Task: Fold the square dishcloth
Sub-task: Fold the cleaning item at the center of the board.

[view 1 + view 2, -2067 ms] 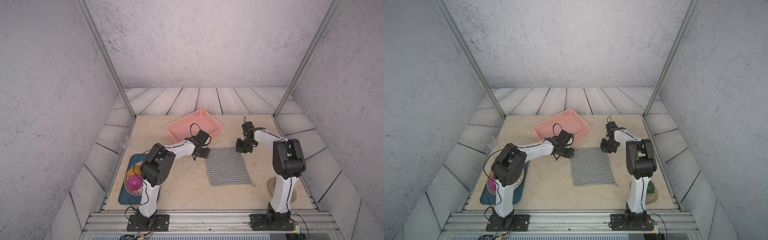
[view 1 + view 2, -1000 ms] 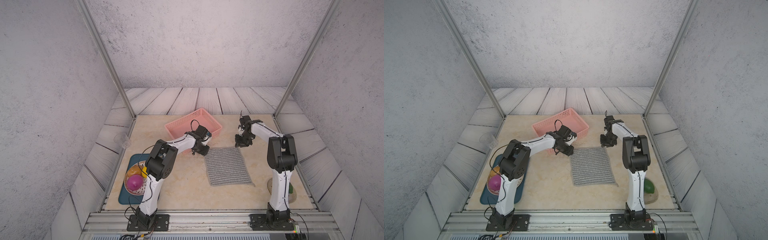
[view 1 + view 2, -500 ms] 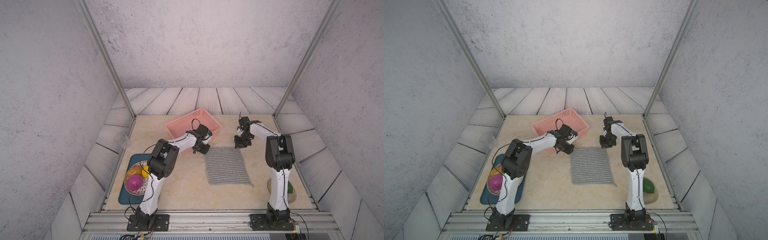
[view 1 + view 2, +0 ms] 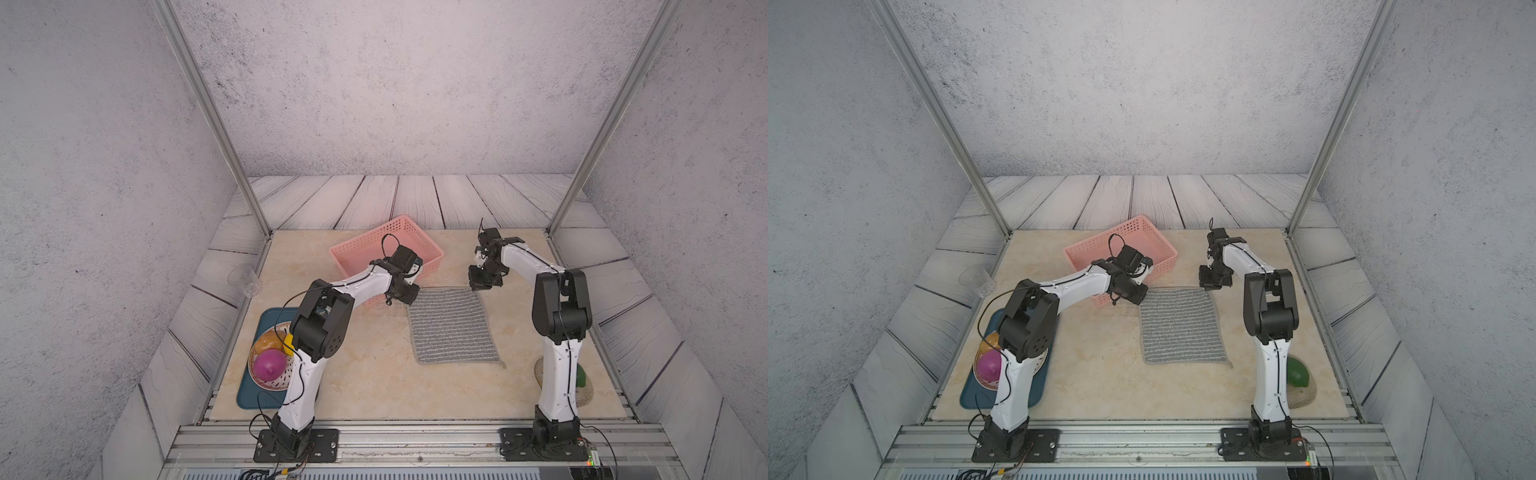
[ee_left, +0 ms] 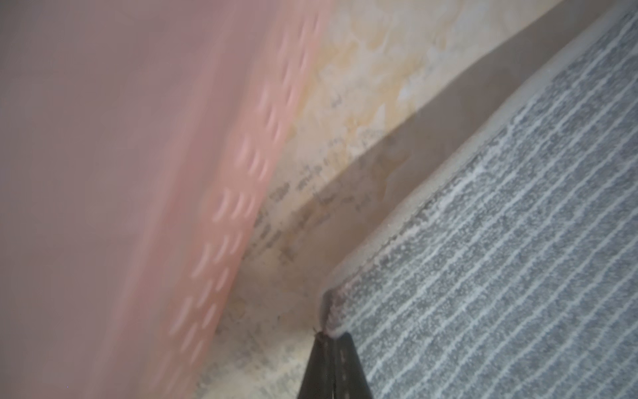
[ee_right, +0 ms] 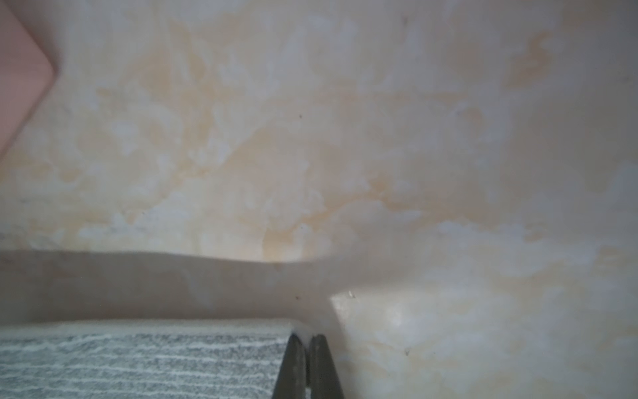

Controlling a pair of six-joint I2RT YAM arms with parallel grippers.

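Note:
The pink basket (image 4: 429,269) is close behind the dishcloth's far hem, so my grippers need to move both far corners back across the dishcloth to its near edge (image 4: 456,360).
The square dishcloth (image 4: 453,326) (image 4: 1181,326) lies on the beige table with its far edge lifted, grey with thin white stripes. My left gripper (image 4: 409,297) (image 4: 1139,296) is at its far left corner. In the left wrist view that gripper (image 5: 333,336) is shut on the corner, and the hem (image 5: 329,311) runs from the tips toward the upper right. My right gripper (image 4: 478,286) (image 4: 1208,286) is at the far right corner. In the right wrist view it (image 6: 305,340) is shut, with the pale hem of the dishcloth (image 6: 138,359) pinched between the tips.
A pink basket (image 4: 386,245) (image 4: 1121,237) (image 5: 138,172) stands just behind the left gripper, close to the cloth. A blue tray (image 4: 249,390) with a plate of fruit is at the front left. A clear cup (image 4: 245,280) lies at the left. A green object (image 4: 1298,372) sits by the right arm's base.
Both grippers have shut on the cloth's far corners. The cloth's far edge is already raised.

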